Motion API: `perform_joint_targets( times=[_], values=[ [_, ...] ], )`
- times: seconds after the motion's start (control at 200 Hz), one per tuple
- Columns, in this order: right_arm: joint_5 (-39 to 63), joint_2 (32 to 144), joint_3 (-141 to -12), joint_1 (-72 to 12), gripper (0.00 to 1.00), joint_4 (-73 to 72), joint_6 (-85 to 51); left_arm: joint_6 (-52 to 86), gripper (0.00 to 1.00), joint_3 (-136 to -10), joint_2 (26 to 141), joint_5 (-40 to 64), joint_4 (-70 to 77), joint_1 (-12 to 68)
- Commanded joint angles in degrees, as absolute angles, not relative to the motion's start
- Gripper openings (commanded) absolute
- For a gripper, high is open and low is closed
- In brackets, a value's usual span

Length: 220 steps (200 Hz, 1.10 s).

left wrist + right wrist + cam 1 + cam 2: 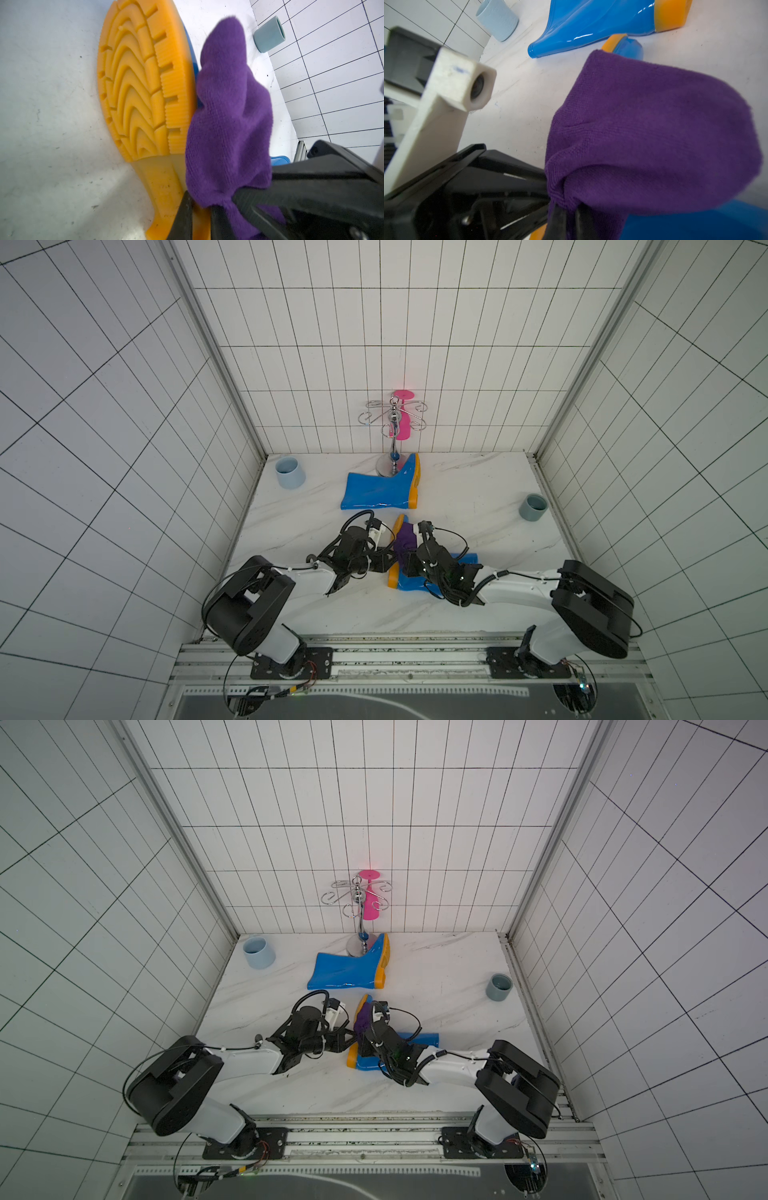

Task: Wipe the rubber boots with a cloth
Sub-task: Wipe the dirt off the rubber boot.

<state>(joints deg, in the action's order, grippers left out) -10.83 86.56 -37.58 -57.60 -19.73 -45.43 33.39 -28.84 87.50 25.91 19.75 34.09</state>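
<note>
My right gripper should sweep back to the toe (pixel 401 519) and then wipe the boot's shaft, because the purple cloth is crowding my left gripper at the near boot's sole edge (pixel 202 220).
Two glossy blue rubber boots with orange soles lie on their sides. The far boot (pixel 380 489) (pixel 347 971) (pixel 591 20) rests by the back wall. The near boot (pixel 409 583) (pixel 368 1063) lies under both arms, its ribbed sole (pixel 135 83) facing my left arm. My left gripper (pixel 392 561) (pixel 200 222) is shut on the edge of that sole near the heel. The purple cloth (pixel 405 541) (pixel 363 1021) (pixel 228 114) (pixel 654 135) drapes over the near boot's foot, with my right gripper (pixel 411 562) (pixel 570 222) shut on its bunched end. The toe (pixel 629 46), sole and shaft show past the cloth.
A light-blue cup (pixel 290 472) stands at the back left and a grey cup (pixel 532 508) at the right edge. A chrome hook stand (pixel 392 423) carrying a pink glass (pixel 402 425) stands behind the far boot. Tiled walls close three sides.
</note>
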Motion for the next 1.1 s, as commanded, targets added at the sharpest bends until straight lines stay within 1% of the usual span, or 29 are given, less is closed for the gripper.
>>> perform_joint_targets(
  times=[0.0,0.175,0.3,0.395,0.56,0.59,0.735,0.92,1.094],
  values=[
    [-7.51,84.94,-34.36,-62.48,0.00,-10.67,-49.31,32.57,0.13,-24.60,92.37,19.43,2.88,34.26],
    [-7.29,79.78,-31.61,-65.50,0.00,-3.21,-52.52,32.56,0.14,-24.48,92.37,19.42,2.98,34.28],
    [-6.41,79.34,-31.72,-65.82,0.00,2.12,-53.61,32.67,0.13,-24.43,92.35,19.42,3.24,34.21],
    [-8.78,78.95,-33.29,-65.43,0.00,4.23,-51.81,32.62,0.13,-24.35,92.37,19.46,3.32,34.25],
    [-10.51,75.54,-38.62,-59.55,0.00,7.89,-47.38,32.77,0.13,-24.17,91.88,19.41,3.27,34.20],
    [-10.96,74.81,-39.93,-58.33,0.00,8.51,-44.87,32.76,0.13,-24.17,91.89,19.36,3.34,34.20],
    [-10.83,73.92,-47.40,-50.51,0.00,9.48,-39.02,32.76,0.14,-24.08,91.84,19.40,3.41,34.32],
    [-3.48,80.37,-55.39,-40.83,0.00,2.43,-35.81,32.92,0.14,-23.73,91.76,19.22,4.04,34.26],
    [3.14,90.38,-62.65,-37.27,0.00,-2.34,-37.40,32.86,0.13,-23.64,91.77,19.12,4.13,34.25]
  ],
)
